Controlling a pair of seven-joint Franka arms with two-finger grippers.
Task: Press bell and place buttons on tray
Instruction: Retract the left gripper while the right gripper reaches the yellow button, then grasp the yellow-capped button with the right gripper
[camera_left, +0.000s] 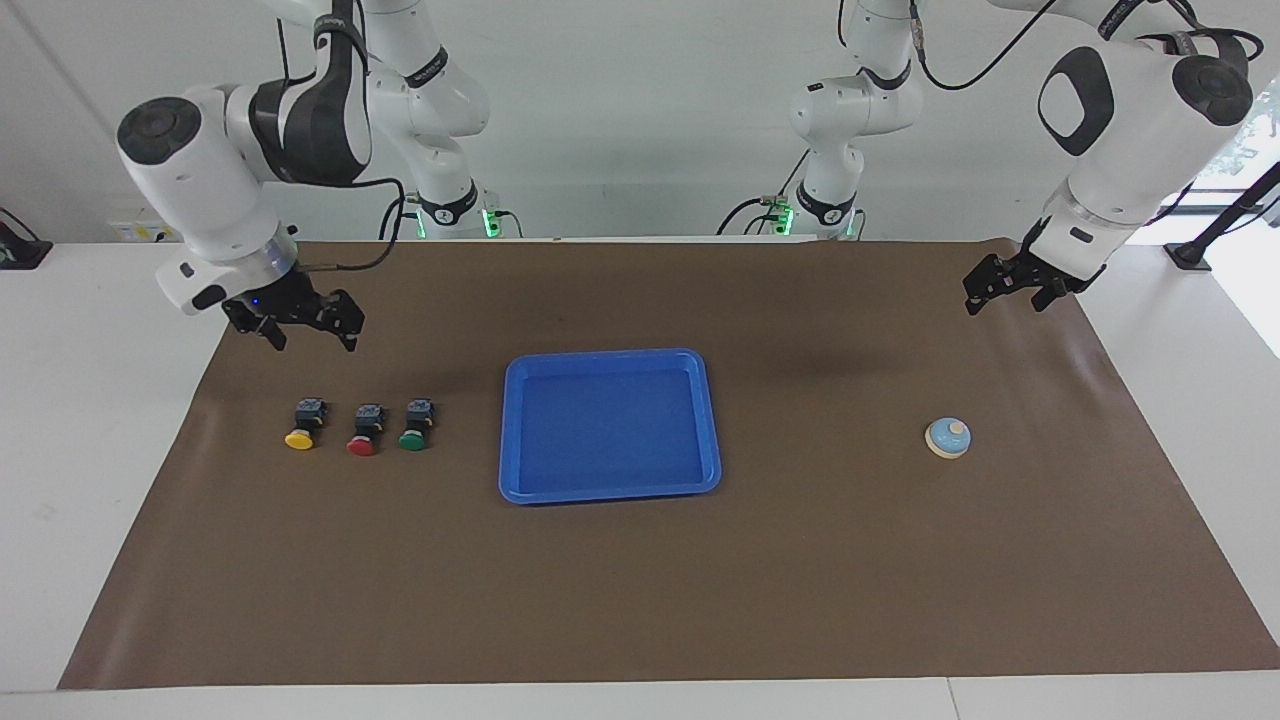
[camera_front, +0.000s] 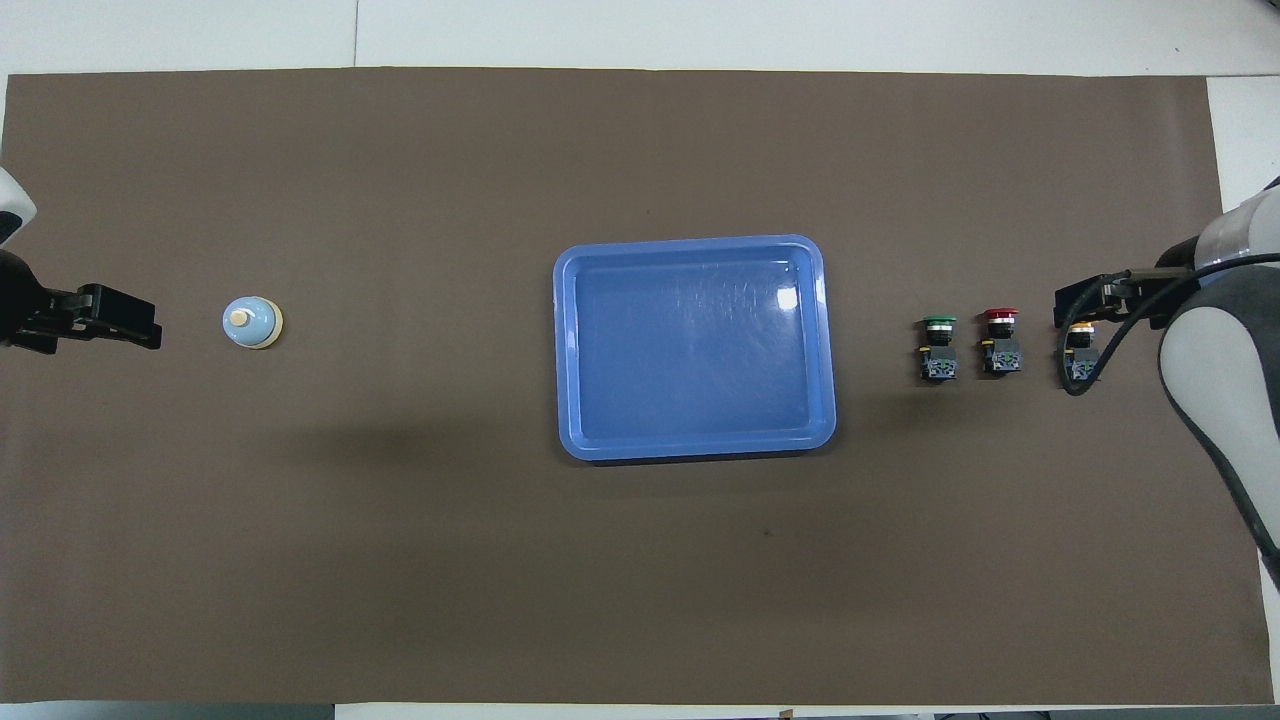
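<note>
My gripper will likely nudge the green button (camera_front: 938, 349) crooked when it carries the red button to the tray, because only a narrow gap (camera_front: 969, 347) separates the red and green buttons.
The blue tray (camera_left: 610, 425) lies empty in the middle of the brown mat. Three buttons stand in a row toward the right arm's end: yellow (camera_left: 302, 425), red (camera_left: 365, 430) and green (camera_left: 416, 425), the green one closest to the tray. My right gripper (camera_left: 310, 338) hangs open above the mat by the yellow button, touching nothing. In the overhead view it (camera_front: 1065, 305) covers part of the yellow button (camera_front: 1080, 358). The bell (camera_left: 948, 437) stands alone toward the left arm's end. My left gripper (camera_left: 1008, 300) hangs open and empty above the mat there, apart from the bell.
The brown mat (camera_left: 640, 600) covers most of the white table (camera_left: 80, 450). A black cable (camera_front: 1090, 370) loops down from the right wrist over the yellow button.
</note>
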